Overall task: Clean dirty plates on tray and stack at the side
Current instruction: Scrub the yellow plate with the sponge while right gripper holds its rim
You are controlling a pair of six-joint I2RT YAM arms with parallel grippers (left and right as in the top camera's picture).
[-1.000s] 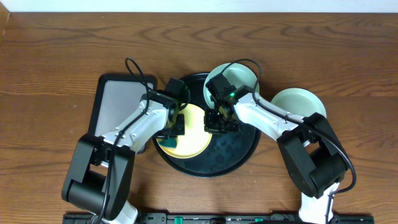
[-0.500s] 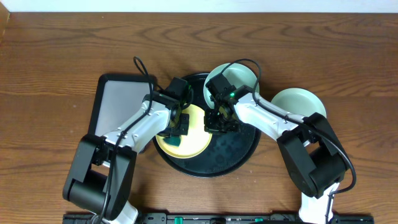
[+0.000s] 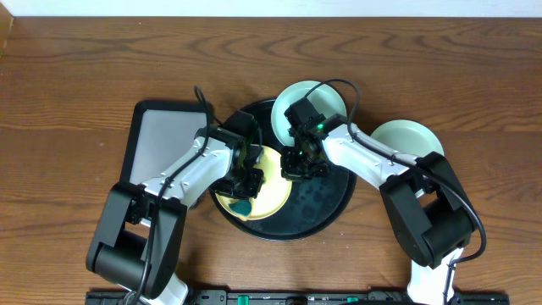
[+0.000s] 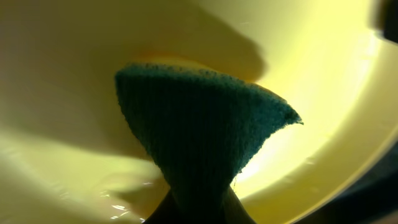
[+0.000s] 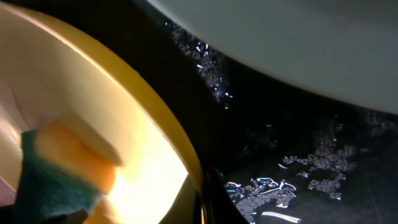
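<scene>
The sponge sits at the yellow plate's near rim (image 3: 244, 215), so my left gripper should sweep the sponge back toward the plate's middle (image 3: 257, 188) while my right gripper steadies the plate.
On the round black tray (image 3: 326, 202) lies the pale yellow plate (image 3: 271, 191). My left gripper (image 3: 247, 180) is shut on a sponge (image 3: 239, 206) with a green scouring face and presses it onto that plate. From the left wrist the green sponge (image 4: 199, 137) fills the middle over the yellow plate (image 4: 74, 74). My right gripper (image 3: 298, 167) is shut on the yellow plate's right rim (image 5: 180, 155); its wrist view also shows the sponge (image 5: 56, 174). One mint plate (image 3: 292, 95) overlaps the tray's back rim. A second mint plate (image 3: 406, 135) rests on the wooden tabletop to the right.
A rectangular black tray with a grey inside (image 3: 161, 148) lies left of the round tray, under my left arm. The round tray's wet surface (image 5: 298, 155) carries water droplets. Bare wood tabletop stretches along the back and far left.
My left gripper has swept the sponge across the yellow plate toward the front. The right gripper keeps its hold on the plate's rim, hardly moved.
</scene>
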